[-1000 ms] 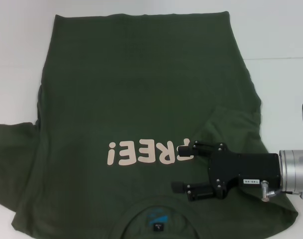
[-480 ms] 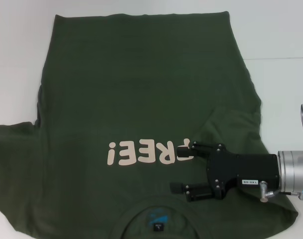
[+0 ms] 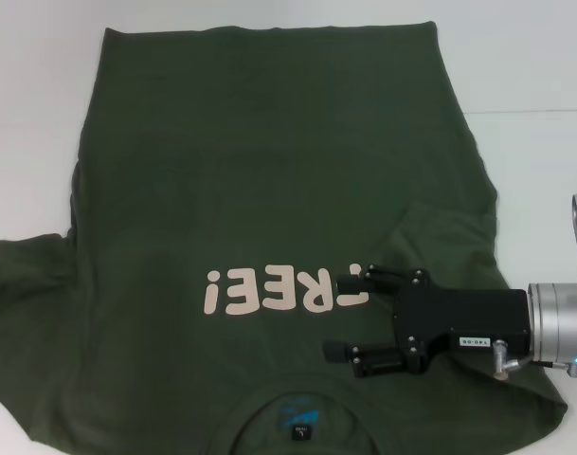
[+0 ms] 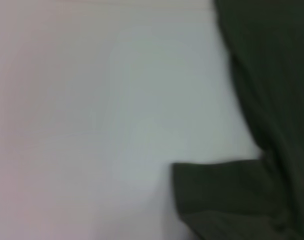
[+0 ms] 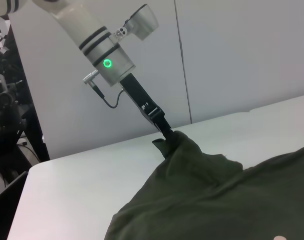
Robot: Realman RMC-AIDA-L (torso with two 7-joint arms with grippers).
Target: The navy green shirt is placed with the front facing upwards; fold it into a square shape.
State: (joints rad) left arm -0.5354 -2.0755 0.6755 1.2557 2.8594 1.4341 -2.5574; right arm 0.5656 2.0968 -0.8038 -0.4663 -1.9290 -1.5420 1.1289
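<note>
I go on folding the sleeve inward until its end gets to the letters (image 3: pixel 226 292), because my left gripper is holding the sleeve (image 5: pixel 178 143) by its end and the shirt's chest is lying flat.
The navy green shirt (image 3: pixel 260 180) lies front up on the white table (image 3: pixel 32 114), with the cream "FREE!" letters (image 3: pixel 269 291) and the collar's blue print and black tag (image 3: pixel 299 417) near the front edge. Its right sleeve (image 3: pixel 440 242) is folded in over the body. My right gripper (image 3: pixel 340 317) is open, just above the chest beside the first letter. The left gripper (image 5: pixel 164 136) is out of the head view. In the right wrist view it is shut on the left sleeve (image 5: pixel 184 150), lifting it into a peak. The shirt also shows in the left wrist view (image 4: pixel 271 100).
Bare white table (image 3: pixel 534 57) surrounds the shirt at the back, left and right. A seam line (image 3: pixel 534 112) crosses the table on the right. Grey wall panels (image 5: pixel 241 55) and dark equipment (image 5: pixel 7 110) stand beyond the table's far side.
My right gripper has slid slightly left over the chest, still open. The shirt's left sleeve has visibly moved, lifted by my left gripper.
</note>
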